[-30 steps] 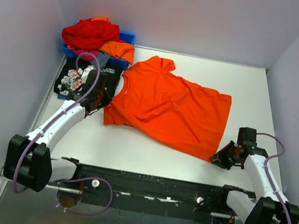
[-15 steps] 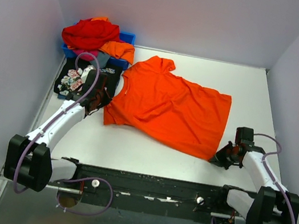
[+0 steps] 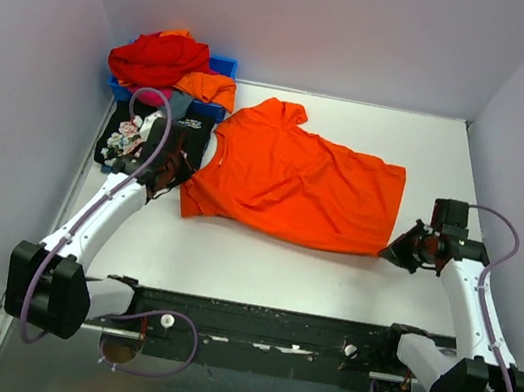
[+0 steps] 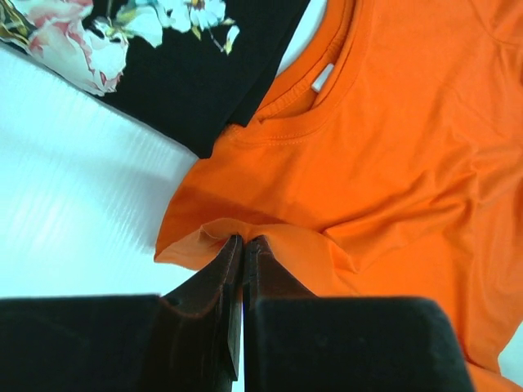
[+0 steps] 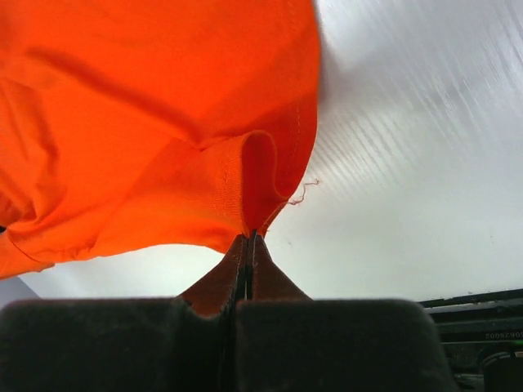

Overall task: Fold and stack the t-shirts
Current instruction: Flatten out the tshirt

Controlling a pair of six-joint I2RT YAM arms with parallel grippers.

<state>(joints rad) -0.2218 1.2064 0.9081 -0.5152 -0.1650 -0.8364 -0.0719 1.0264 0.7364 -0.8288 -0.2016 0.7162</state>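
The orange t-shirt's body (image 4: 437,208) has creases running across it, so both of the robot's grippers should raise the t-shirt high by its near sleeve (image 4: 200,242) and hem corner, swing it out and lay it down smooth before folding.
A plain bright orange t-shirt (image 3: 294,187) lies spread on the white table, collar to the left. My left gripper (image 3: 180,182) is shut on its near left sleeve edge (image 4: 221,233). My right gripper (image 3: 396,252) is shut on the shirt's near right hem corner (image 5: 253,188) and holds it lifted off the table. A black t-shirt with pink rose print (image 3: 140,139) lies folded at the left, also showing in the left wrist view (image 4: 163,65). Red, orange and grey t-shirts (image 3: 169,63) are heaped at the back left.
A blue plastic bin (image 3: 222,67) sits under the heap of shirts in the back left corner. White walls close in the table on the left, back and right. The black arm mounting rail (image 3: 258,333) runs along the near edge.
My right gripper has lifted and moved back with the hem corner, folding the near right edge of the orange shirt up. My left gripper has risen slightly with the sleeve.
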